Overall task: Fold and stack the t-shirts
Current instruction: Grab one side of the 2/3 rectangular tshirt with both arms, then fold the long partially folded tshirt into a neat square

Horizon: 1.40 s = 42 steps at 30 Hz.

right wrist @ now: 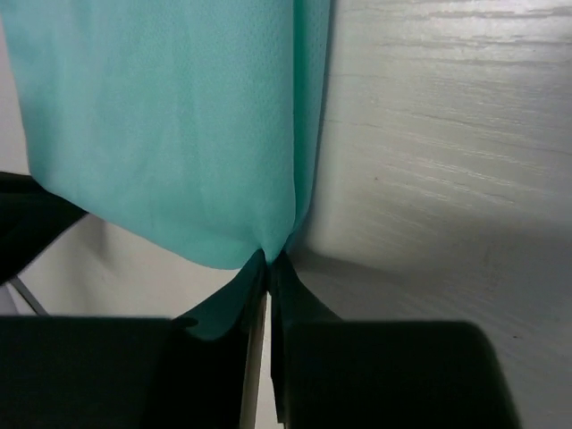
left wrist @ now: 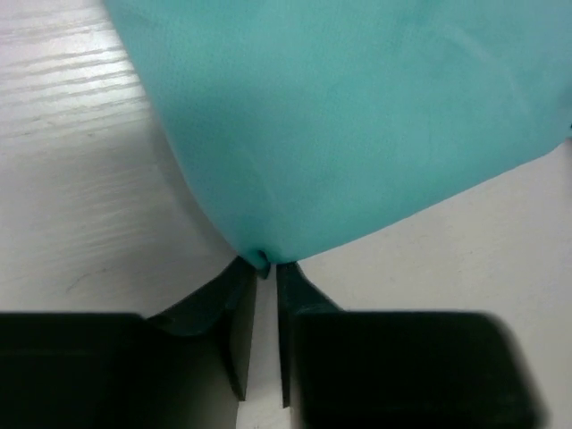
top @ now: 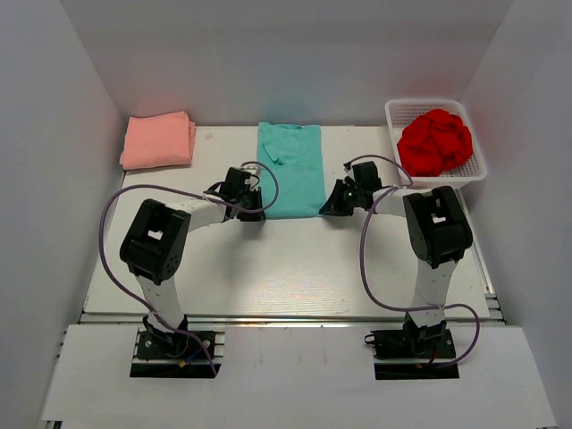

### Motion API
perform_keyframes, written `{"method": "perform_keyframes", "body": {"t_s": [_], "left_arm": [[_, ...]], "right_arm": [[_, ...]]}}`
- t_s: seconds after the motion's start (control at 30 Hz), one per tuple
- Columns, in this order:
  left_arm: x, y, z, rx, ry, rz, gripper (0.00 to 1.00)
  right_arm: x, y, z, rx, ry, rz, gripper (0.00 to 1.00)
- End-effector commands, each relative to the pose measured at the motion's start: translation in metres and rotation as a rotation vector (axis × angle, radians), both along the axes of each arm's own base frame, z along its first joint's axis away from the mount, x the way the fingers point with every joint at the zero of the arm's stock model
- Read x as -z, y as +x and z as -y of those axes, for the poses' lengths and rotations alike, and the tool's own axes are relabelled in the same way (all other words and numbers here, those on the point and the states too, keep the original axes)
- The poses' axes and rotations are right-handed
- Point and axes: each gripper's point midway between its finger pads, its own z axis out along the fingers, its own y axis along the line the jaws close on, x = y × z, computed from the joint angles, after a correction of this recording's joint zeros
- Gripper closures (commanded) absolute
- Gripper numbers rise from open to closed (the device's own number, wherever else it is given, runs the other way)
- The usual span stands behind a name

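Observation:
My gripper needs to make a fold over the teal t-shirt's far end (top: pixel 290 127), which lies close to the back wall, so I should first pull and lift its near edge (top: pixel 293 216) back toward my base and then fold it over that end.
The teal t-shirt (top: pixel 291 166) lies as a long folded strip at the table's back middle. My left gripper (top: pixel 254 213) is shut on its near left corner (left wrist: pixel 261 257), which shows pinched between the fingertips in the left wrist view. My right gripper (top: pixel 326 210) is shut on its near right corner (right wrist: pixel 273 253). The teal cloth fills the upper part of both wrist views (left wrist: pixel 357 116) (right wrist: pixel 170 125). The salmon-pink t-shirt (top: pixel 158 140) lies folded at the back left. The red t-shirt (top: pixel 435 141) lies crumpled in the white basket (top: pixel 393 112).
The white mesh basket stands at the back right corner against the wall. White walls close in the table at the left, back and right. Purple cables (top: pixel 107 223) loop beside both arms. The white wood-grain table (top: pixel 295 268) stretches in front of the shirt.

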Motion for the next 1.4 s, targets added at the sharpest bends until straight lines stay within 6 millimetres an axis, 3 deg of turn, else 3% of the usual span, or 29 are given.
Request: {"method": "perform_keyframes", "body": {"t_s": [0.0, 0.03, 0.1, 0.17, 0.2, 0.23, 0.27, 0.3, 0.33, 0.37, 0.4, 0.43, 0.5, 0.57, 0.6, 0.8, 0.9, 1.07, 1.37], "left_arm": [[0.007, -0.009, 0.014, 0.058, -0.043, -0.041, 0.77], [0.007, -0.01, 0.015, 0.064, -0.049, -0.044, 1.0], [0.001, -0.017, 0.02, 0.09, -0.081, -0.05, 1.0], [-0.025, -0.019, 0.026, 0.121, -0.142, 0.02, 1.0], [-0.023, -0.036, 0.025, 0.148, -0.17, 0.007, 1.0], [-0.048, -0.039, 0.027, 0.155, -0.207, 0.062, 1.0], [-0.047, -0.051, 0.023, 0.161, -0.214, 0.06, 1.0], [-0.055, -0.056, 0.021, 0.162, -0.219, 0.073, 1.0], [-0.061, -0.063, 0.019, 0.172, -0.23, 0.078, 1.0], [-0.075, -0.077, 0.019, 0.202, -0.264, 0.095, 1.0], [-0.082, -0.084, 0.019, 0.222, -0.275, 0.106, 1.0], [-0.087, -0.092, 0.019, 0.237, -0.29, 0.111, 1.0], [-0.09, -0.113, 0.018, 0.284, -0.318, 0.09, 1.0], [-0.101, -0.125, 0.016, 0.305, -0.341, 0.104, 1.0], [-0.1, -0.135, 0.015, 0.303, -0.348, 0.062, 1.0], [-0.155, -0.164, 0.021, 0.414, -0.448, 0.138, 1.0], [-0.17, -0.165, 0.019, 0.413, -0.45, 0.173, 1.0], [-0.192, -0.152, 0.023, 0.414, -0.461, 0.26, 1.0], [-0.202, -0.09, 0.025, 0.291, -0.439, 0.388, 1.0]], "right_arm": [[0.007, -0.004, 0.003, 0.023, -0.011, -0.027, 0.99], [0.005, -0.005, 0.003, 0.017, -0.009, -0.024, 1.0], [-0.001, -0.014, 0.002, 0.0, -0.003, -0.019, 1.0], [-0.009, -0.026, 0.0, -0.034, 0.019, -0.018, 1.0], [-0.014, -0.033, 0.002, -0.052, 0.02, -0.003, 1.0], [-0.021, -0.041, 0.003, -0.069, 0.027, 0.012, 1.0], [-0.026, -0.053, 0.0, -0.117, 0.054, 0.005, 1.0], [-0.048, -0.056, 0.0, -0.149, 0.072, 0.07, 1.0], [-0.042, -0.077, 0.0, -0.191, 0.094, 0.037, 1.0], [-0.048, -0.09, -0.001, -0.236, 0.124, 0.037, 1.0], [-0.07, -0.096, -0.002, -0.273, 0.143, 0.102, 1.0], [-0.066, -0.119, 0.0, -0.312, 0.163, 0.054, 1.0], [-0.079, -0.143, 0.003, -0.384, 0.184, 0.073, 1.0], [-0.098, -0.152, 0.008, -0.389, 0.178, 0.14, 1.0], [-0.096, -0.161, 0.012, -0.395, 0.162, 0.119, 1.0], [-0.14, -0.193, 0.016, -0.504, 0.205, 0.219, 1.0], [-0.157, -0.191, 0.02, -0.488, 0.184, 0.287, 1.0], [-0.173, -0.166, 0.028, -0.366, 0.103, 0.347, 1.0], [-0.169, -0.108, 0.034, -0.15, 0.033, 0.334, 1.0]]}}
